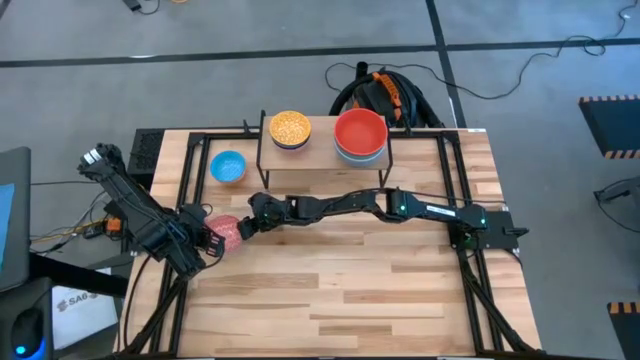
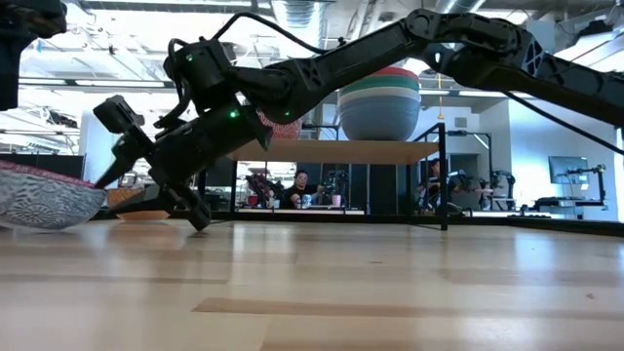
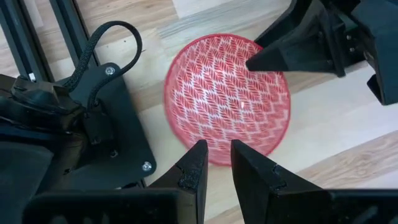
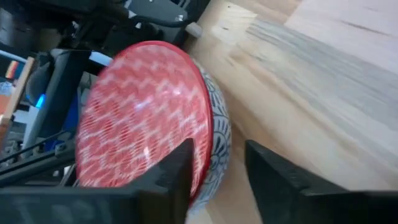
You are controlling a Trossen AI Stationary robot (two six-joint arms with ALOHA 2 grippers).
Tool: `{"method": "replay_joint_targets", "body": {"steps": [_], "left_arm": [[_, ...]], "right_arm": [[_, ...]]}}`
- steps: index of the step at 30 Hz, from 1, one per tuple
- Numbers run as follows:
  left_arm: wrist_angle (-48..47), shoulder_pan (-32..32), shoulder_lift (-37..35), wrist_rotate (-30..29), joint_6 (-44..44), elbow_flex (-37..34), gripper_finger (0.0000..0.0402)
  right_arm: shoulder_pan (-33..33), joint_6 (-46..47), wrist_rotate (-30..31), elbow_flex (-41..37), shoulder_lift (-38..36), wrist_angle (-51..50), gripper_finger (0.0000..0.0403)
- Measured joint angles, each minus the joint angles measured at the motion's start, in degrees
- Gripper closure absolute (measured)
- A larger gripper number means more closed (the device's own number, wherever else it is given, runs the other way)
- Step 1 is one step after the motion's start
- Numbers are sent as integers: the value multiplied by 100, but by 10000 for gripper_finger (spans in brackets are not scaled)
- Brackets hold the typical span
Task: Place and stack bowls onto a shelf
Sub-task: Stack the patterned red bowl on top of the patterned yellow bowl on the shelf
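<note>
The patterned bowl (image 1: 226, 231) is close to the base of my left arm, so next my right gripper picks it up by its rim (image 4: 209, 134) and passes it to my left gripper.
A bowl (image 1: 226, 230), red-patterned inside and blue-white patterned outside, lies on the table's left part, rim slanting in the low view (image 2: 44, 200). My right arm reaches across the table. Its open gripper (image 4: 217, 171) stands at the bowl's right rim, one finger over the inside and one outside. My left gripper (image 3: 217, 155) hovers over the bowl's near-left rim, fingers a narrow gap apart. The shelf (image 1: 325, 160) at the far edge carries a yellow bowl (image 1: 290, 127) and a stack topped by a red bowl (image 1: 360, 133). A blue bowl (image 1: 228, 167) sits on the table left of the shelf. My right gripper stands astride the patterned bowl's right rim (image 4: 211, 140), slanting down from the table's right, one finger (image 3: 267, 53) at the rim's inner side and the other outside. Whether either finger touches the bowl cannot be told.
Black metal frame rails (image 1: 188, 175) run along the table's left and right sides, and the left arm's base plate (image 3: 106, 124) lies close by the bowl. Bare tabletop (image 1: 340, 290) fills the near half. People sit in the room beyond (image 2: 297, 185).
</note>
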Motion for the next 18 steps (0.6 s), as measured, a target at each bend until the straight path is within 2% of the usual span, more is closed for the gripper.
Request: {"method": "replay_joint_targets", "body": {"steps": [6,8,15,18], "left_arm": [[0,0,0,-4,-31,0,347],[-2,0,0,-4,-59,0,347],[9,0,2,-55,-97,-1,347],[82,0,0,-298,-198,0,347]], "right_arm": [[-10,-69,-166,2,-7,-128,343],[-10,-135,-201,3,-10,-156,367],[6,-398,-39,93,-79,-861,368],[31,-774,155,92,-291,-1369,368]]}}
